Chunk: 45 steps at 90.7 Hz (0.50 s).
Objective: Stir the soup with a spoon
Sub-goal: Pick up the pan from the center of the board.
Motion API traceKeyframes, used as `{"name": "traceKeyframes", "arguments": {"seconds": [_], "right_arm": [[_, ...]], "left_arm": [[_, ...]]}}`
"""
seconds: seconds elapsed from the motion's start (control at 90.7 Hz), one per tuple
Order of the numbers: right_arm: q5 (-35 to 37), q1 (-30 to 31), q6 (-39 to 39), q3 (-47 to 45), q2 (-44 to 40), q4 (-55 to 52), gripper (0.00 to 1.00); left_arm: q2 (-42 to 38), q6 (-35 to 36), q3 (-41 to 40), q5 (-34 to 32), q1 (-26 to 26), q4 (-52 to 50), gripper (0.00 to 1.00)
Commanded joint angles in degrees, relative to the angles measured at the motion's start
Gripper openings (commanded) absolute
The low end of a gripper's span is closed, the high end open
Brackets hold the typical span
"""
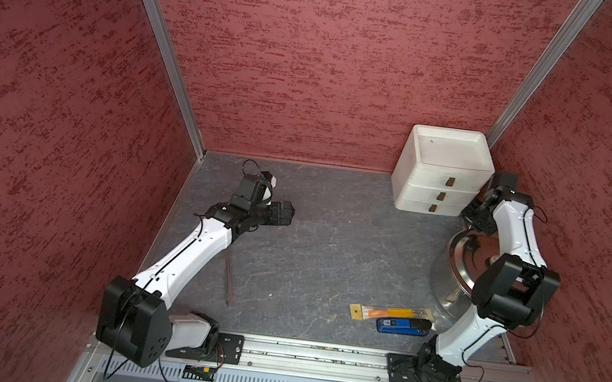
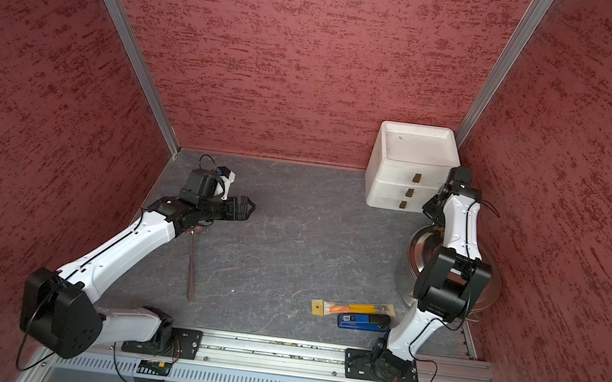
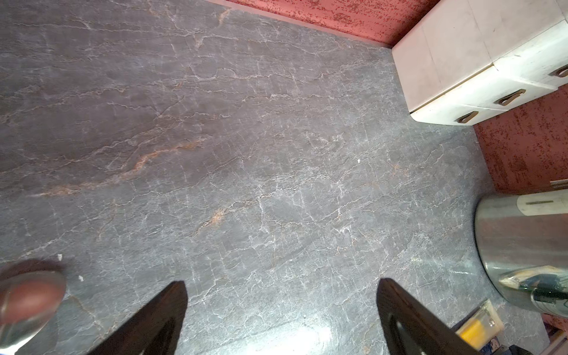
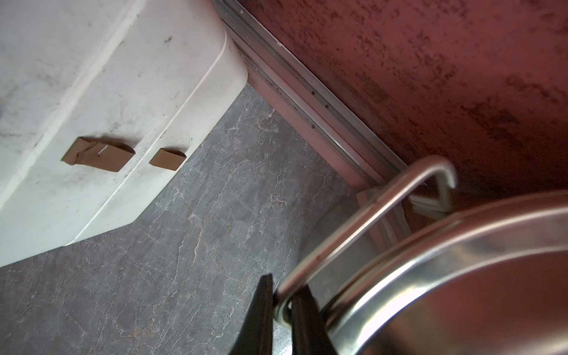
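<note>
My right gripper is holding the pot's side handle (image 4: 353,232) and the middle of the table (image 1: 311,273) is open, so I keep pulling until the pot stands there.
The spoon lies flat on the grey table under my left arm; its thin dark handle (image 1: 228,281) (image 2: 192,265) points toward the front, and its shiny round bowl (image 3: 27,304) shows beside the left fingers. My left gripper (image 1: 292,212) (image 2: 251,206) (image 3: 281,282) hovers open above bare table, holding nothing. At the right stands a steel pot (image 1: 457,256) (image 2: 423,248) (image 4: 461,292), mostly hidden by my right arm. My right gripper (image 1: 470,218) (image 4: 284,295) is shut on the pot's thin wire side handle (image 4: 368,215). The soup is out of view.
A white three-drawer chest (image 1: 439,176) stands at the back right, close to the pot. An orange-and-yellow package (image 1: 392,313) and a blue-and-black gadget (image 1: 403,325) lie near the front right. Red walls enclose three sides.
</note>
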Motion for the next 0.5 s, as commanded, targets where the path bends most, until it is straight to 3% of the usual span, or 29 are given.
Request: {"name": "traceKeyframes", "arguments": {"seconds": [0.0, 0.287, 0.485], "right_arm": [[-0.20, 0.14, -5.89, -1.69, -3.45, 3.06, 0.04], [-4.58, 3.50, -15.70, -6.72, -10.19, 5.68, 0.00], [-10.63, 9.94, -24.97, -11.60, -16.58, 8.10, 0.00]], "left_arm": [[-1.28, 1.32, 1.65, -1.49, -0.50, 0.42, 1.00], [-3.37, 0.83, 2.22, -5.18, -0.74, 1.26, 1.00], [-7.88, -1.80, 0.30, -11.00, -0.61, 1.55, 1.00]]}}
